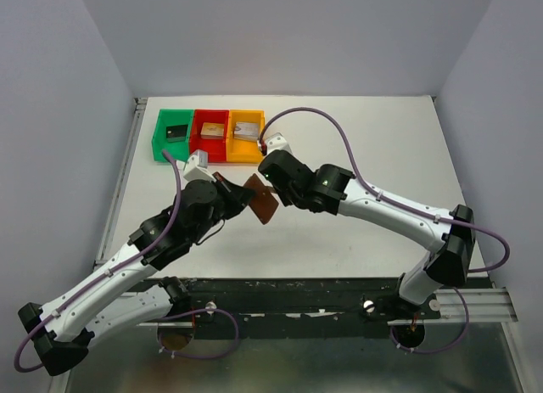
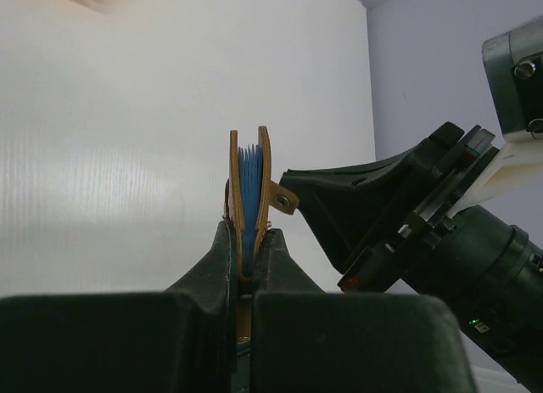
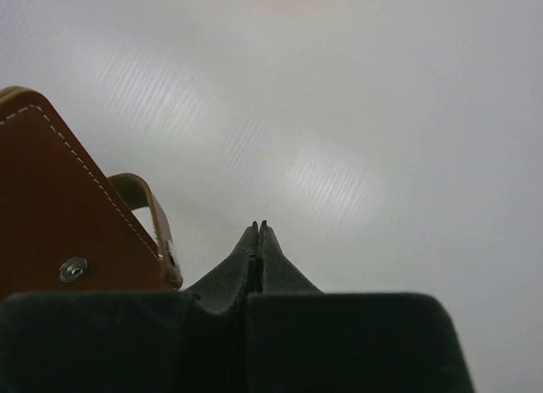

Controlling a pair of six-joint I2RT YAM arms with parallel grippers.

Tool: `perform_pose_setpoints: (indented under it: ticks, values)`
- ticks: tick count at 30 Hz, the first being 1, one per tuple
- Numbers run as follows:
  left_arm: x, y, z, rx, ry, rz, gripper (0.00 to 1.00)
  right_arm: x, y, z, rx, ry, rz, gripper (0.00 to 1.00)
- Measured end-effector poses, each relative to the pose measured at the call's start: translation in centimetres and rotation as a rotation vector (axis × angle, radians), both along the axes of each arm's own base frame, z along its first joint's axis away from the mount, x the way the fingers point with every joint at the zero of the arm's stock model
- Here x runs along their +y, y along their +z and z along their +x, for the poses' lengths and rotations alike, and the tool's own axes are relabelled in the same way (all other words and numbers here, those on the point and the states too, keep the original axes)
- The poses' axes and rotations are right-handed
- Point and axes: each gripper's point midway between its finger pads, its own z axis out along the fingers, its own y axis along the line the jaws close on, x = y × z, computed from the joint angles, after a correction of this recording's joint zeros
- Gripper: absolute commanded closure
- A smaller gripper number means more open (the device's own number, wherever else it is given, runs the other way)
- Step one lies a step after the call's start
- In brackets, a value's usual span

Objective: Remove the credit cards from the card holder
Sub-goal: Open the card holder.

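Next, my left gripper turns the card holder's open edge (image 2: 250,151) to face my right gripper, because that edge points past my right gripper beside the card holder's snap tab (image 2: 284,199).
The card holder (image 1: 263,202), a brown leather wallet, hangs above the table between the two arms. My left gripper (image 1: 237,199) is shut on its left edge. In the left wrist view the card holder (image 2: 249,189) stands edge-on in my left gripper (image 2: 250,240), its two leaves slightly apart with blue between them and the snap tab (image 2: 285,200) sticking out to the right. My right gripper (image 3: 259,227) is shut on nothing, just right of the card holder (image 3: 59,223) and its tab (image 3: 153,210). In the top view the right gripper (image 1: 273,189) sits against the holder's far side. The credit cards are hidden.
Three trays stand side by side at the back left: green (image 1: 161,143), red (image 1: 197,143) and orange (image 1: 233,151). Each holds one small block: black (image 1: 176,131), tan (image 1: 212,130), grey (image 1: 246,128). The right arm's black wrist (image 2: 424,232) is close beside the holder.
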Motion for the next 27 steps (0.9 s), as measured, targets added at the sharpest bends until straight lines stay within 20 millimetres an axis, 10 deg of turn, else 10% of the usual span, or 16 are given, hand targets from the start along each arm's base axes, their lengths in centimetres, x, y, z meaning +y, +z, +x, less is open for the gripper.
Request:
perform_pose_setpoints:
  ticks: [9,16,22,27]
  values:
    - [0.0,-0.4,0.0,0.0,-0.007,0.026,1.0,-1.1,2.0,-0.6,-0.029,0.004,0.041,0.81]
    - [-1.3,-1.4,0.5,-0.159,-0.138,0.146,0.98,-2.1,6.7,-1.5,-0.114,0.037,0.207,0.37]
    - [-0.3,-5.3,0.2,-0.313,-0.202,0.216,1.0,-2.0,7.8,-4.5,-0.116,0.202,0.354,0.44]
    - [1.6,-2.1,1.6,-0.431,-0.19,0.144,1.0,-0.5,9.5,-6.9,-0.087,0.344,0.479,0.45]
